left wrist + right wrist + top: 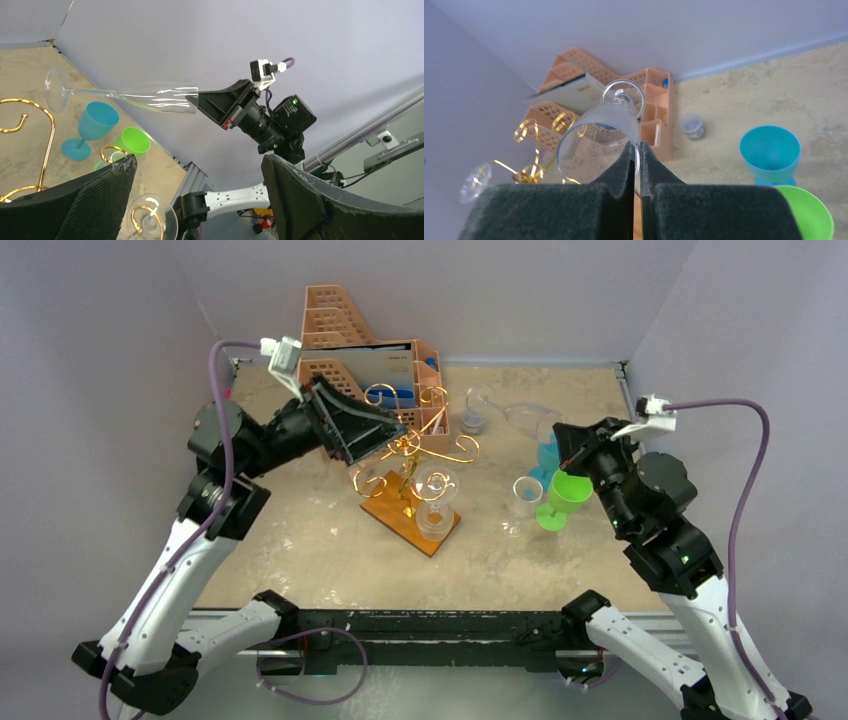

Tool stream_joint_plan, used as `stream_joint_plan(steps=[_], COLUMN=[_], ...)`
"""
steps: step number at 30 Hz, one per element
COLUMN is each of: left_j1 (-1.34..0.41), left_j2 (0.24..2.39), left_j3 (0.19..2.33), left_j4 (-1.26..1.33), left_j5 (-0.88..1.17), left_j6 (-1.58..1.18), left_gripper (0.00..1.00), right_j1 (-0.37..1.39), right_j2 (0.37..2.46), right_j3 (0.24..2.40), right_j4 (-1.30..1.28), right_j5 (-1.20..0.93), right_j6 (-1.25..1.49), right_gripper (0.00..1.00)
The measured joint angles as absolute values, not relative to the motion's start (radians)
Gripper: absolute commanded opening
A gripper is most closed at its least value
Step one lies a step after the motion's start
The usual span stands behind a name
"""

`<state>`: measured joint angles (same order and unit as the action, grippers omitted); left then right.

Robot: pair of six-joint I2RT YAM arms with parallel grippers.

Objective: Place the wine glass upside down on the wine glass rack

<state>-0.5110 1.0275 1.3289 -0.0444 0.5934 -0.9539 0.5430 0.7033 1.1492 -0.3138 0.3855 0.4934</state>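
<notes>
The robot's right gripper holds only the wine glass's rim (549, 427), and the wine glass's stem (498, 405) is left free, so the left gripper should keep moving closer until its fingers are on both sides of the wine glass's stem.
My right gripper (636, 148) is shut on the rim of a clear wine glass (599, 137). It holds the glass (520, 418) on its side above the table, foot pointing left towards the rack. The gold wire wine glass rack (412, 448) stands mid-table on its brown wooden base (405, 518). Another clear glass (436, 502) hangs upside down on the rack's near side. My left gripper (375, 427) is open and empty, high above the rack. In the left wrist view, the held glass (150, 97) shows beyond the open left gripper (198, 162).
A peach perforated organizer (365, 345) stands behind the rack. A small jar (472, 423), a blue goblet (546, 455), a green goblet (562, 498) and an upright clear glass (526, 496) stand right of the rack. Grey walls enclose the table.
</notes>
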Motion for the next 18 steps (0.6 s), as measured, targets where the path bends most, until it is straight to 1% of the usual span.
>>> stream_joint_plan(steps=[4,12,18], left_j1=[-0.513,-0.579,-0.659], left_j2=[1.094,1.206,1.373], left_j3=[1.358,1.378,1.524], left_j4=[-0.013,0.030,0.009], left_j5=[0.553,0.414,0.303], left_j6=[-1.042,-1.319,-1.441], left_gripper=[0.88,0.87,0.78], right_j1=[0.543,0.543,0.543], right_j2=[0.699,0.704,0.727], right_j3=[1.148,1.145,1.145], right_j4=[-0.226,-0.115,-0.044], right_j5=[0.402,0.401,0.365], right_j6=[0.525,0.542,0.521], right_gripper=[0.00,0.00,0.00])
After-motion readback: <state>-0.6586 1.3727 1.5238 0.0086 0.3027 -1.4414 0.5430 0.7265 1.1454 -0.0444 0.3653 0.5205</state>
